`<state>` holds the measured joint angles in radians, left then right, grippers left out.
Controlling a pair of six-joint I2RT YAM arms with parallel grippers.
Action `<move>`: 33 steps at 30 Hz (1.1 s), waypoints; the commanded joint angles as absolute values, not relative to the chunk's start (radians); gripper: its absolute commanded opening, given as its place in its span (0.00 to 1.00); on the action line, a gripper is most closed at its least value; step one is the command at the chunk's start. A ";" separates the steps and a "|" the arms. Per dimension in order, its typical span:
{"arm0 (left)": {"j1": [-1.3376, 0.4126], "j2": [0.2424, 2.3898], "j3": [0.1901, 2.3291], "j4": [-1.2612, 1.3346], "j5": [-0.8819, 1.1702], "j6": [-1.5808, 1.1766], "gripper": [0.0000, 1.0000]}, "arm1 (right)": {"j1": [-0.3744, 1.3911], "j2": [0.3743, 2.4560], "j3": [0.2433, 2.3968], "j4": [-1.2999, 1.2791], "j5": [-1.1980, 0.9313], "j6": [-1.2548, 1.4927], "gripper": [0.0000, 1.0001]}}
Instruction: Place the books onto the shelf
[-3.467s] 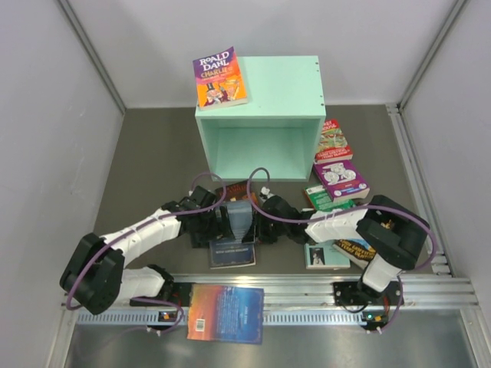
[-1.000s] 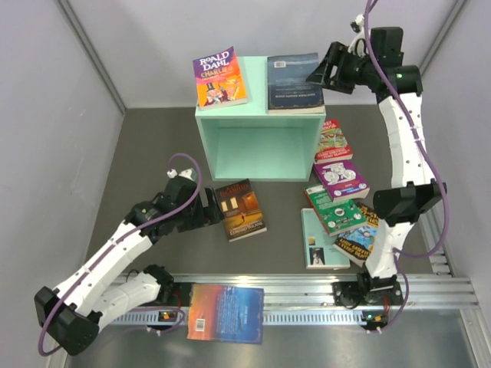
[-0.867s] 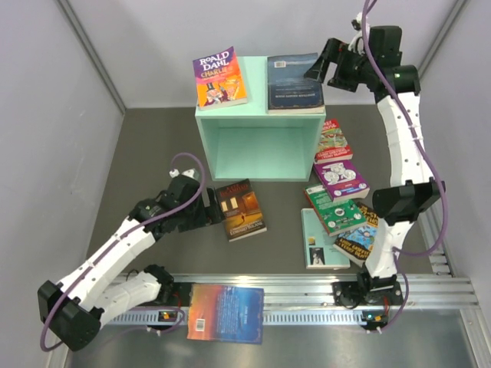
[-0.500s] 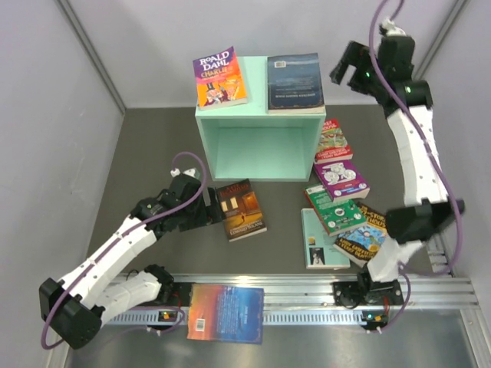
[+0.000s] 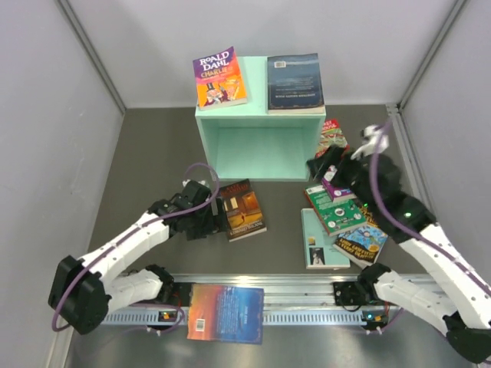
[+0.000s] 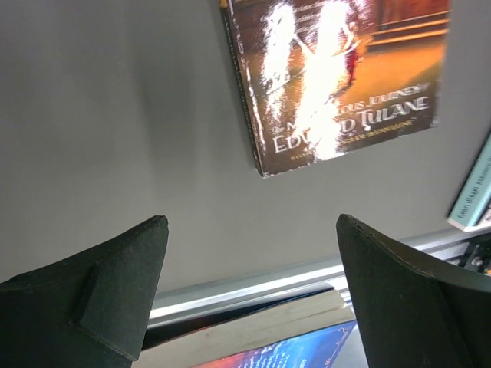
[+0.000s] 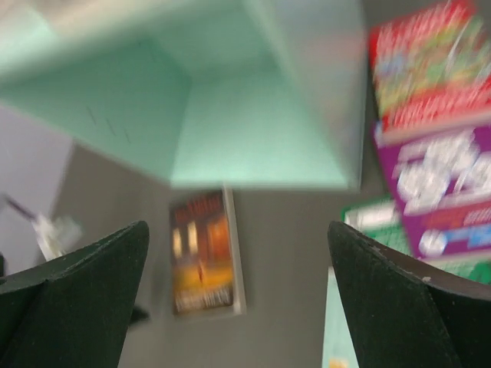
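I can see that the dark brown book's edge (image 5: 258, 205) toward the teal book is free. I should keep moving my right gripper to that edge (image 5: 256, 201) until its fingers are on both sides of it.
The mint-green shelf (image 5: 261, 142) stands at the back with a purple-orange book (image 5: 219, 77) and a dark blue book (image 5: 294, 82) lying on its top. A dark brown book (image 5: 244, 208) lies flat in front of it; my left gripper (image 5: 215, 218) is open just left of that book, empty. In the left wrist view the brown book (image 6: 337, 77) lies beyond the open left gripper (image 6: 249, 295). My right gripper (image 5: 319, 165) hangs open and empty by the shelf's right front corner. The blurred right wrist view shows the shelf (image 7: 230, 92) and brown book (image 7: 201, 257) past the open right gripper (image 7: 238, 303).
Right of the shelf lie a red book (image 5: 331, 132), a purple book (image 5: 343, 182), a green book (image 5: 334, 211), a teal book (image 5: 314, 247) and a blue-orange one (image 5: 360, 242), partly under my right arm. Another blue-orange book (image 5: 226, 313) rests on the metal rail (image 5: 307, 290).
My right arm has swung down from above the shelf top to its right front corner, jaws opened wide, the dark blue book left on top. My left gripper rose a little.
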<state>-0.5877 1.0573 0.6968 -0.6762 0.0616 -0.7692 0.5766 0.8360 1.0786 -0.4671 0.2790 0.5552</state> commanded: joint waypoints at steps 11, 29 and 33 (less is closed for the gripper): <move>-0.580 1.305 0.687 -0.431 0.137 -0.781 0.96 | 0.641 1.346 0.764 -0.065 -0.258 0.704 1.00; -0.563 1.494 0.649 -0.207 0.253 -0.778 0.95 | 0.704 1.854 0.739 0.426 -0.465 0.959 1.00; -0.558 1.483 0.646 -0.187 0.279 -0.773 0.95 | 0.742 1.868 0.759 0.437 -0.489 0.971 0.97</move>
<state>-0.5537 1.4364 0.6926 -0.2676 0.2512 -0.7898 0.6651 1.7943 0.7624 0.4637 -0.4484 0.9417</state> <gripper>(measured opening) 0.950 0.976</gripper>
